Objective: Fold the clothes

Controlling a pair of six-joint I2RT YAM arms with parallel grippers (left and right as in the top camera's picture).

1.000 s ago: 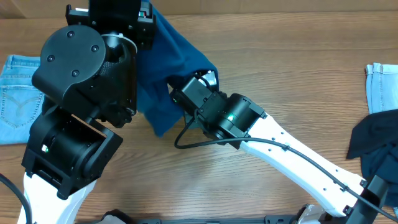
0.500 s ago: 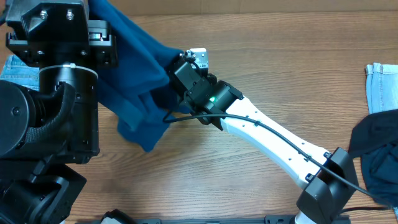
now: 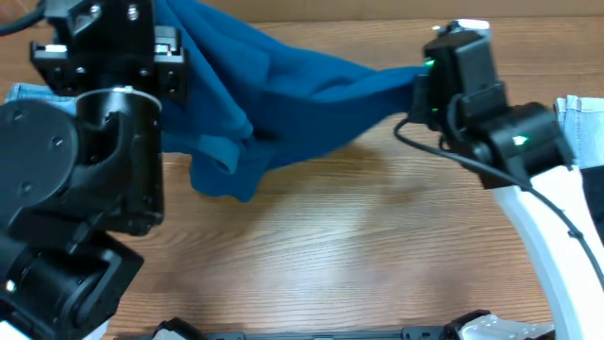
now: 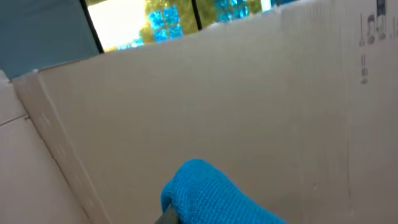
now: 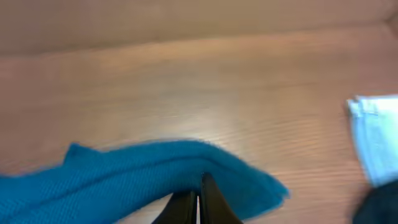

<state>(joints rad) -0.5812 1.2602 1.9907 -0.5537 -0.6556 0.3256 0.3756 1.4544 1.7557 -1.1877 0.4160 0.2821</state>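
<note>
The deep blue shirt hangs down at a slant from my left gripper with a loose fold drooping, so next my right gripper comes up level and pulls the shirt wide.
The deep blue shirt hangs stretched in the air between both arms, with a loose fold drooping toward the table. My right gripper is shut on the shirt's right end; in the right wrist view its fingers are pressed together on the blue edge. My left gripper is shut on the shirt's left end, where a bulge of blue knit covers it. In the overhead view the left fingers are out of frame.
Light-blue jeans lie at the left edge, mostly behind the left arm. More light denim lies at the right edge, with a dark cloth beside it. A cardboard wall fills the left wrist view.
My right gripper closed on the shirt's edge and pulled it far to the right, stretching the cloth out. The left arm rose with its end of the shirt.
</note>
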